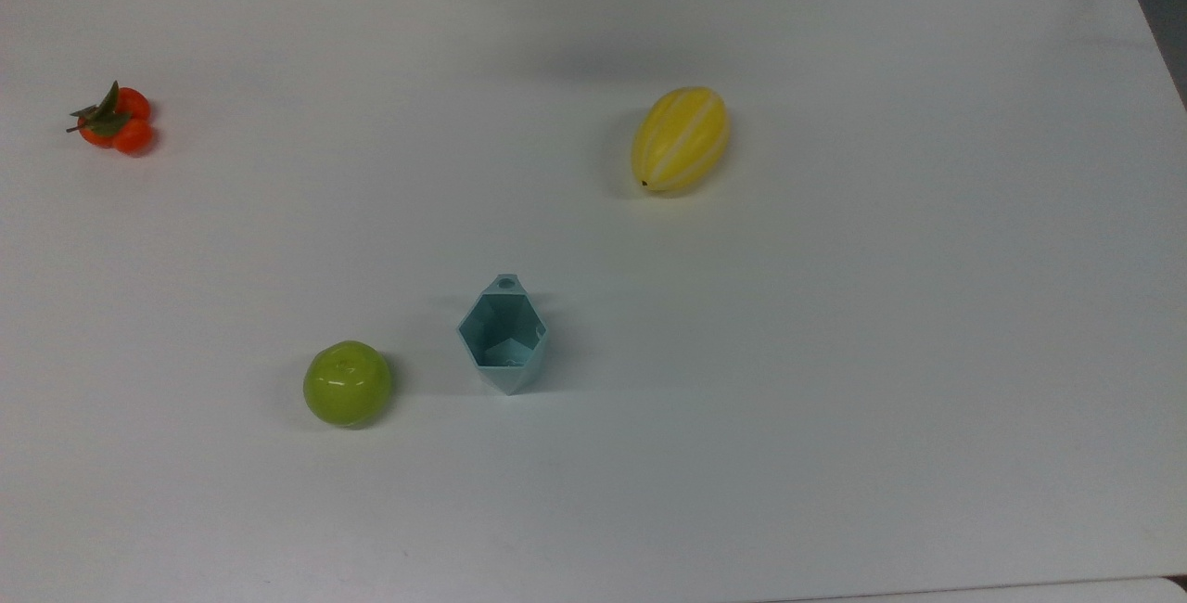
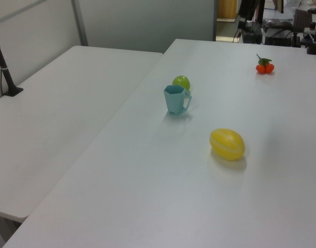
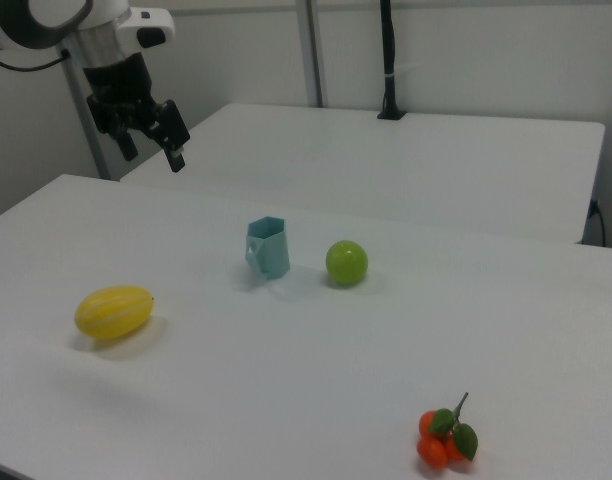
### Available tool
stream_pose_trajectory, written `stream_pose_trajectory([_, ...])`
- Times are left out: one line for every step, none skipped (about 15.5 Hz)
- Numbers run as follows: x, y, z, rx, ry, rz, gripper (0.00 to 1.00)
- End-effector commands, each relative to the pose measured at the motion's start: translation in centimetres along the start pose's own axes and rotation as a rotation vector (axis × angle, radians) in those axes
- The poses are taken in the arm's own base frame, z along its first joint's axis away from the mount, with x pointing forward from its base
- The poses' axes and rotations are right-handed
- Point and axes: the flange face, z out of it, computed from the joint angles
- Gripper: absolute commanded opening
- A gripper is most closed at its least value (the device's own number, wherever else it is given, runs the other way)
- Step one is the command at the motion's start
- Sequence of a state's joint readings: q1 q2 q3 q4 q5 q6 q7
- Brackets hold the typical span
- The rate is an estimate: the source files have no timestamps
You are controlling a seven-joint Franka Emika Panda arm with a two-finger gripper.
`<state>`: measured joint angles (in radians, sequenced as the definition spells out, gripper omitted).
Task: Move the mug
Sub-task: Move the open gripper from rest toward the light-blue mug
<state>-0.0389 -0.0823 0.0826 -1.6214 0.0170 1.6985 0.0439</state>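
Note:
The mug [image 2: 175, 100] will tilt with its rim leaning away from my gripper when I lift it, because the tab handle [image 2: 188, 102] sticks out from one side.
The mug [image 1: 504, 336] is a small pale teal cup with faceted walls, standing upright on the white table [image 1: 835, 352], its tab handle pointing toward the top view's upper edge. I also see the mug [image 2: 175, 99] in the left view and the mug [image 3: 269, 247] in the right view. My gripper [image 3: 152, 145] hangs high in the air at the right view's upper left, well away from the mug, fingers spread open and nothing between them.
A green apple [image 1: 347, 382] sits close to the mug on the top view's left. A yellow melon [image 1: 680, 139] lies further back to the right. An orange fruit cluster [image 1: 114, 120] rests near the table's left edge. A second white table [image 2: 54, 129] adjoins.

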Motion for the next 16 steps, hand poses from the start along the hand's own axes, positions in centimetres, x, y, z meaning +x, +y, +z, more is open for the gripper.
stream_pose_trajectory([-0.5,-0.5,0.3,-0.008,0.004,-0.021,1.00])
stream_pose_trajectory([-0.6,-0.6,0.2,-0.007,0.003,-0.021,1.00])
stream_pose_trajectory([-0.6,-0.6,0.2,-0.004,0.002,-0.019,1.00])
stream_pose_trajectory([-0.6,-1.0,0.3,0.000,0.000,-0.026,1.00])
stream_pose_trajectory([-0.3,-1.4,1.2,0.004,-0.009,-0.033,1.00])
stream_pose_trajectory([-0.2,-1.6,1.3,0.007,-0.010,-0.036,1.00])
stream_pose_trajectory([0.0,-1.9,1.6,0.006,-0.014,-0.042,1.00])
stream_pose_trajectory([0.3,-1.9,1.9,0.009,-0.016,-0.040,1.00])
stream_pose_trajectory([0.6,-2.0,2.2,0.010,-0.016,-0.043,1.00])
stream_pose_trajectory([1.3,-2.9,2.9,0.011,-0.021,-0.064,1.00])
stream_pose_trajectory([2.0,-3.4,3.3,0.012,-0.015,-0.070,1.00])
stream_pose_trajectory([2.6,-3.4,3.8,0.012,-0.005,-0.073,1.00])
stream_pose_trajectory([3.3,-3.6,4.7,0.014,0.007,-0.072,1.00])
stream_pose_trajectory([4.0,-3.8,5.3,0.017,0.027,-0.073,1.00])
stream_pose_trajectory([4.5,-3.8,5.8,0.023,0.046,-0.069,1.00])
stream_pose_trajectory([5.2,-3.6,6.7,0.024,0.055,-0.066,1.00])
